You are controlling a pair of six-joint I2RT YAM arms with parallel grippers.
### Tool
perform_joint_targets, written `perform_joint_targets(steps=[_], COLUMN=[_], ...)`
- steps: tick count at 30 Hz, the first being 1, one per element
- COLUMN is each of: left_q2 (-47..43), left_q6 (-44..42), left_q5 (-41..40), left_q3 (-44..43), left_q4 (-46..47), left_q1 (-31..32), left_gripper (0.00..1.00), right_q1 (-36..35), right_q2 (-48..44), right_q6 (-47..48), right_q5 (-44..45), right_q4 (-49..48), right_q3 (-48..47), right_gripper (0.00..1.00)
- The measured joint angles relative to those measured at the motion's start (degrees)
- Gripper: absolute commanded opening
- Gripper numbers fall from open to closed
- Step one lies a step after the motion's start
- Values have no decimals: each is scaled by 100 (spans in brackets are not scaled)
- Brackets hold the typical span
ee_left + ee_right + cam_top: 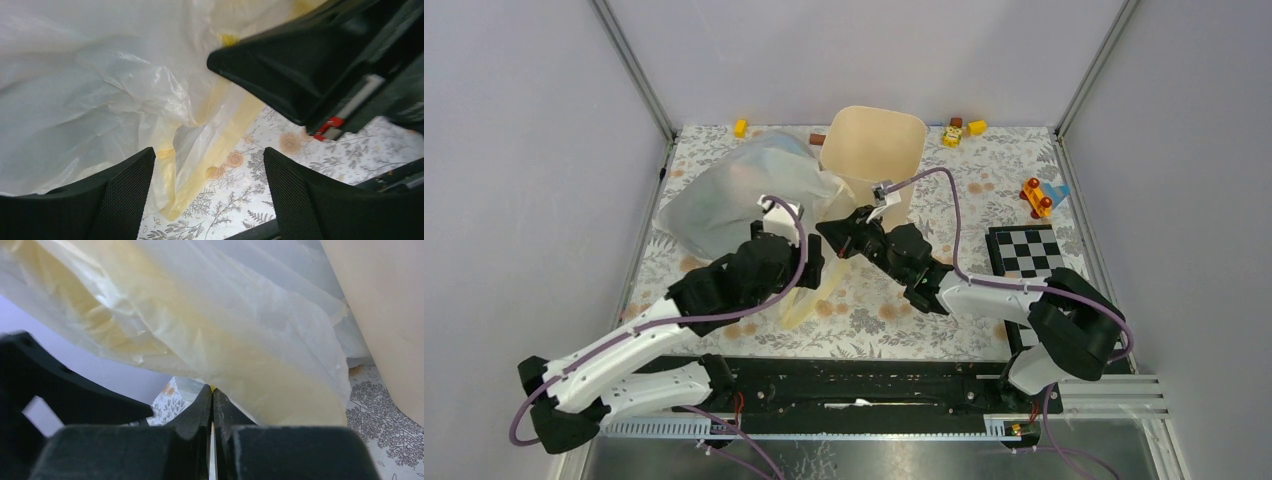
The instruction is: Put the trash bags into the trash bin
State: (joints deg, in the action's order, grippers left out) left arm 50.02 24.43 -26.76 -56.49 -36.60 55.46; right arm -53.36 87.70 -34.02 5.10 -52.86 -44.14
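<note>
I can see that my right gripper is holding the shut plastic bag's yellowish edge [213,385]. I should take that edge [228,40] with my left gripper and pull it to the side before my right gripper reaches in.
No black trash bag shows in any view. The cream-beige trash bin [874,150] stands upright at the back centre; its wall fills the right of the right wrist view [385,315]. A translucent whitish-yellow plastic bag [734,195] bulges to the left of the bin, touching it. My right gripper [832,232] is shut on this bag's yellowish edge [260,375], jaws pressed together [212,392], just in front of the bin. My left gripper [809,258] is open and empty [210,170], high over the table beside the bag's yellow band [220,140], close to the right gripper [300,65].
Small toys lie along the back edge: a yellow block [740,127], yellow and brown pieces [962,130], and an orange-and-blue toy [1041,195] at the right. A checkerboard [1024,252] lies at the right. The bag's yellow loops [802,305] hang onto the floral cloth.
</note>
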Motion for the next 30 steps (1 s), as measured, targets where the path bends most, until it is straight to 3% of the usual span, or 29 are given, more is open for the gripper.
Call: perform_joint_targets(steps=[7, 16, 17, 20, 22, 23, 24, 26, 30], left_q2=[251, 83, 55, 22, 22, 22, 31, 74, 177], left_q6=[39, -391, -470, -684, -785, -850, -914, -909, -426], left_q5=[-210, -763, -824, -964, -1060, -1134, -1224, -1469, -1895], left_q3=[789, 1725, 1834, 1978, 1987, 1985, 1978, 1899, 1399], left_q4=[745, 2337, 2529, 2944, 3185, 3289, 3344, 3241, 2326], left_q1=[2, 7, 7, 7, 7, 7, 7, 11, 11], left_gripper=[85, 76, 73, 47, 21, 5, 0, 0, 0], right_q1=[0, 0, 0, 0, 0, 0, 0, 0, 0], right_q2=[-136, -334, -343, -354, -356, -356, -356, -376, -535], right_q6=[-103, -297, -321, -393, -439, -468, -487, -490, -302], right_q5=[-4, -79, -103, -155, -173, -177, -179, -249, -319], right_q4=[597, 1043, 1062, 1139, 1189, 1204, 1222, 1259, 1325], right_q3=[-369, -551, -551, -551, -551, -553, -553, -553, -544], right_gripper=[5, 6, 6, 6, 12, 22, 32, 49, 61])
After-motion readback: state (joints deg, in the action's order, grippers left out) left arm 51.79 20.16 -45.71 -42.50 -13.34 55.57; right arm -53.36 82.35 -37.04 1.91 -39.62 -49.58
